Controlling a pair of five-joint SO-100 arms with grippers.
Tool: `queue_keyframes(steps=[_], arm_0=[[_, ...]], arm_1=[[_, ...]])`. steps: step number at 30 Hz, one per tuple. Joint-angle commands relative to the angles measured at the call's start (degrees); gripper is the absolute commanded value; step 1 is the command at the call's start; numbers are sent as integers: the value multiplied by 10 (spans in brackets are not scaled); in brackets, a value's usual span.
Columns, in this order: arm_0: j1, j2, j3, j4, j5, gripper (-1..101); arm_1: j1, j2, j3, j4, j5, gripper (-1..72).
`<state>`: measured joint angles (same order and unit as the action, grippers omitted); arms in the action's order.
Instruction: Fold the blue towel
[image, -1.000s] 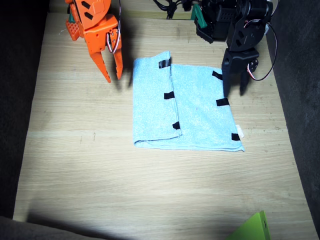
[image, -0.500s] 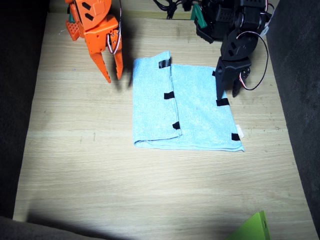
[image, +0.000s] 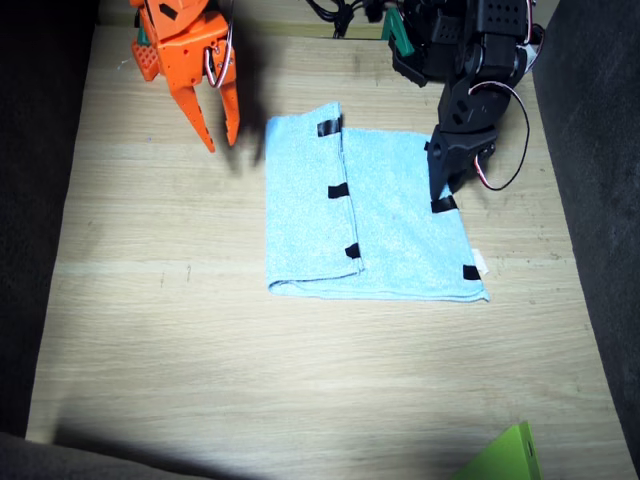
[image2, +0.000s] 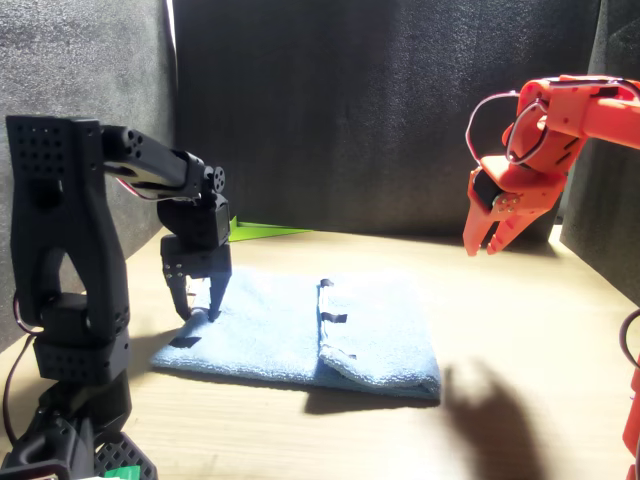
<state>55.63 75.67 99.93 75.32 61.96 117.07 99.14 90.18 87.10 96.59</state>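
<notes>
My left gripper will lay the blue towel's edge (image: 463, 240) down crooked, with the towel's near corner trailing, when I fold the towel over, because that gripper touches only the towel's middle black strip (image: 444, 204).
The blue towel (image: 400, 225) lies flat mid-table, its left part folded over to a line of black tape strips (image: 339, 190). More strips and a small white tag (image: 481, 264) run along its right edge. My left gripper (image: 441, 192) is black and open. It points down, with its fingertips at the towel's right edge by the middle strip. The front view shows the left gripper (image2: 199, 308) low on the towel (image2: 300, 335), its two fingers apart. My orange right gripper (image: 220, 132) hangs open above bare wood to the left of the towel, and the front view shows the right gripper (image2: 487, 243) raised clear of it.
A green sheet corner (image: 505, 458) pokes in at the table's near right. Dark walls close in both sides, and cables (image: 335, 12) lie along the far edge. Bare wood (image: 300, 390) stretches in front of the towel.
The left gripper has swung in and come down onto the towel's right edge. The right gripper has drawn back and up a little. The towel has not moved.
</notes>
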Motion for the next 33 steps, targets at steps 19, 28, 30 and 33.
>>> queue_keyframes(steps=[19,28,30,33], arm_0=[[-29,-29,-93,62,74,-5],[-30,-56,-171,122,103,-5],[-33,-48,-185,133,108,-5],[-43,-30,-200,149,120,-5]], arm_1=[[-15,54,44,32,11,147],[-12,54,64,24,18,149],[-8,53,72,19,22,149],[-1,50,84,11,28,149]])
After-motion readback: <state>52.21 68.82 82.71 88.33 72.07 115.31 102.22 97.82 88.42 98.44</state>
